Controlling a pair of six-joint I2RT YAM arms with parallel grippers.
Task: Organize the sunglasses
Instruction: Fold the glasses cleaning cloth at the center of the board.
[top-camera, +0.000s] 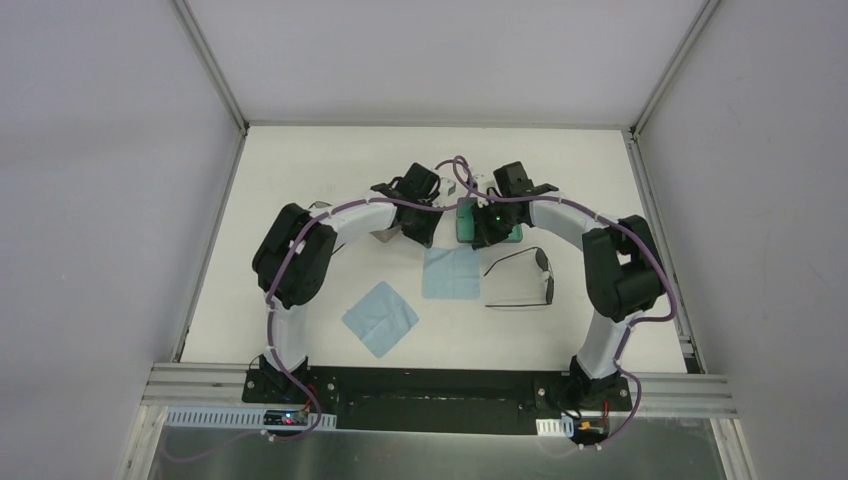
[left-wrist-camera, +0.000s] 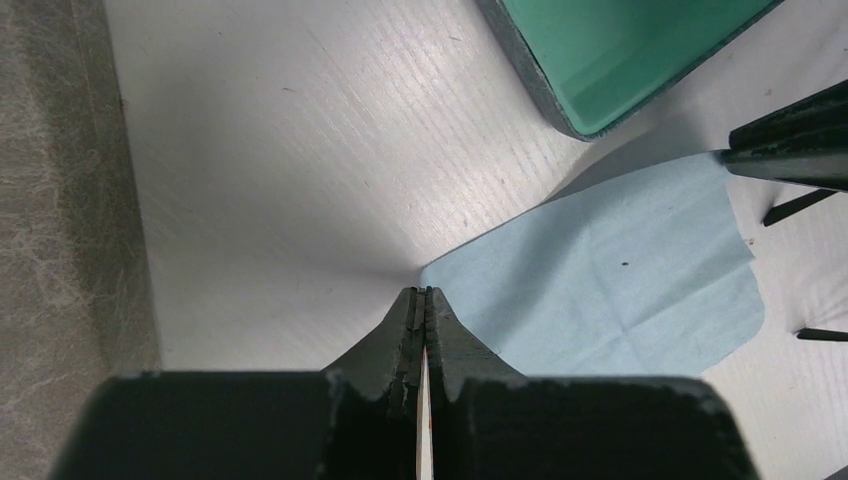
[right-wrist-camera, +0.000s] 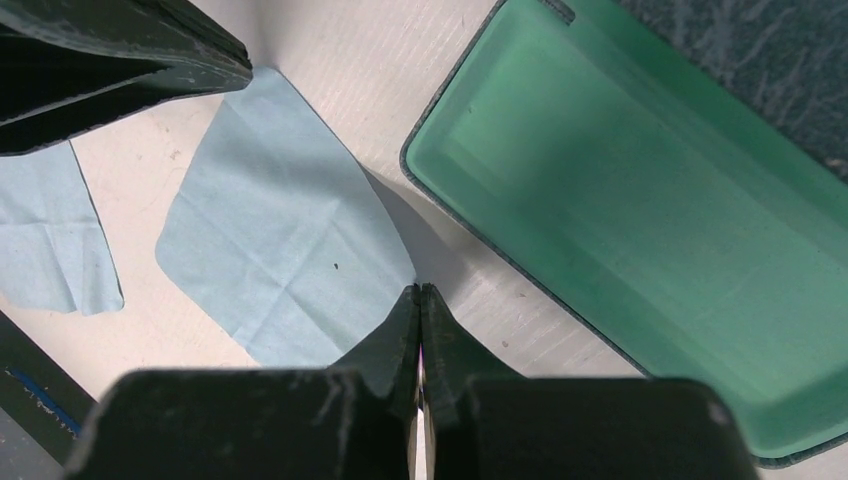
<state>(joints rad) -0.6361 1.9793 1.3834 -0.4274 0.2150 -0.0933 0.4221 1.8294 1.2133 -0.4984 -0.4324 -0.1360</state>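
The left gripper's fingers are shut above the light blue cloth's flat corner (left-wrist-camera: 428, 273), so the robot should open them, place them on either side of that corner (left-wrist-camera: 434, 279) and pinch the cloth there.
One pair of black wire sunglasses (top-camera: 527, 279) lies with its arms unfolded on the table, right of centre. A thin dark wire shows by my left arm (top-camera: 318, 206); I cannot tell if it is the second pair. My left gripper (top-camera: 421, 228) is shut and empty, low over the table at the corner of a light blue cloth (left-wrist-camera: 620, 280); its shut tips show in the left wrist view (left-wrist-camera: 425, 292). My right gripper (top-camera: 487, 232) is shut on a corner of the light blue cloth beside an open case with a green lining (right-wrist-camera: 640, 220); its shut tips show in the right wrist view (right-wrist-camera: 420, 288).
The green-lined case (top-camera: 468, 222) lies partly under my right arm. A beige case (top-camera: 385, 236) lies partly under my left arm, also at the left wrist view's left edge (left-wrist-camera: 50, 220). One cloth (top-camera: 450, 272) lies below the grippers, another (top-camera: 380, 317) nearer the front.
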